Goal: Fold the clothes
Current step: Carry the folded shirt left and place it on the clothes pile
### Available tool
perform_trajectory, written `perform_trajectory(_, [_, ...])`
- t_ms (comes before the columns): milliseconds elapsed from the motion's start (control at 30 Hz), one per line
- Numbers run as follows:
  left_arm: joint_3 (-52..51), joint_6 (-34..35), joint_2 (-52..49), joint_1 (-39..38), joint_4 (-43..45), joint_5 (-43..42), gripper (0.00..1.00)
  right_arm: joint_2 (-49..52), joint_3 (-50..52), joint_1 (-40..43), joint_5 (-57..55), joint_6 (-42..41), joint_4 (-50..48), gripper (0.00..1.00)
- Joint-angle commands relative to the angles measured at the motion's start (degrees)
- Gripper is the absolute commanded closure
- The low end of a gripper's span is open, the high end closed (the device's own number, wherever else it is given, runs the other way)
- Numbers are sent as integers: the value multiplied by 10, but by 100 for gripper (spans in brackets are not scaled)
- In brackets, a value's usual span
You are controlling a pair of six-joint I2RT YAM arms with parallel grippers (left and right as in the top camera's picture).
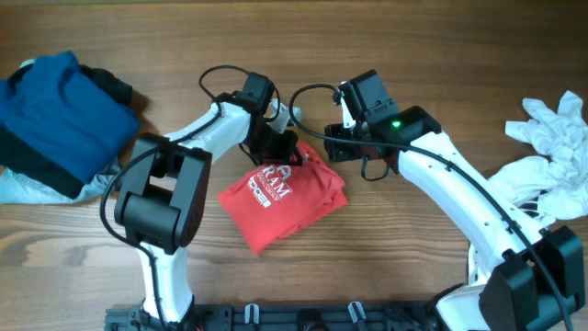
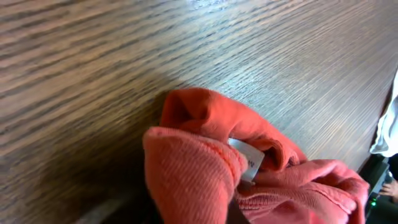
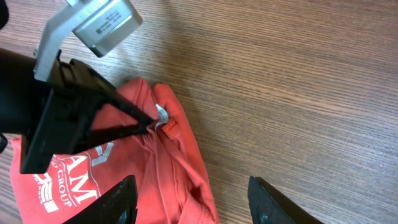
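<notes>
The folded red T-shirt is pinched by its collar [image 3: 163, 117] in my left gripper, which should keep carrying it until the T-shirt lies over the blue stack [image 1: 68, 115].
The red T-shirt [image 1: 280, 193] lies folded into a small bundle at the table's middle, with white lettering [image 1: 274, 182] facing up. My left gripper [image 1: 280, 147] is shut on the shirt's far edge. In the right wrist view its black fingers [image 3: 146, 124] pinch the collar by the white label [image 3: 161, 114]. The left wrist view shows bunched red fabric [image 2: 199, 174] and the label [image 2: 249, 160] close up, with the fingers hidden by cloth. My right gripper [image 3: 196, 202] is open, hovering over the shirt's right edge [image 3: 186, 168] and holding nothing.
A stack of blue and dark folded garments [image 1: 55, 119] sits at the far left, with pale cloth [image 1: 23, 188] under it. Crumpled white clothes [image 1: 556, 147] lie at the far right. The wood table [image 1: 441, 55] shows around the shirt.
</notes>
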State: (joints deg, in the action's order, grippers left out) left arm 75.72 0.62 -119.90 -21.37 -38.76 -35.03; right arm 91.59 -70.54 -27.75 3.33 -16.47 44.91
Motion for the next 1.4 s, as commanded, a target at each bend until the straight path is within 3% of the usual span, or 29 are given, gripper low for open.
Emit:
perform_trajectory(0, [-17,-4,-17,20,-6,58,96,-9,0,-1,-17,-7,7,43])
perform_trajectory(200, [13,6,129,126,-46,72,96,-59,0,17,-98,-36,22,42])
perform_trajectory(367, [13,29,293,211,-25,224,96,-103,0,44,-98,-32,23,41])
perform_trajectory(533, [13,28,401,293,82,332,96,-106,0,45,-98,-32,30,41])
perform_trajectory(733, [13,28,393,377,168,347,94,-106,0,45,-98,-32,37,41])
perform_trajectory(1033, [13,28,262,537,255,347,89,-106,0,45,-98,-32,42,40])
perform_trajectory(1067, [13,29,246,553,271,347,86,-106,0,45,-97,-32,43,40])
perform_trajectory(1100, [13,31,231,571,289,347,67,-106,0,45,-97,-32,44,40])
perform_trajectory(1167, [13,77,219,607,317,347,8,-106,0,45,-98,-32,48,40])
perform_trajectory(1200, [13,102,219,623,326,346,0,-106,0,45,-97,-32,50,40])
perform_trajectory(1367, [19,168,250,682,335,231,0,-106,0,45,-98,-32,46,39])
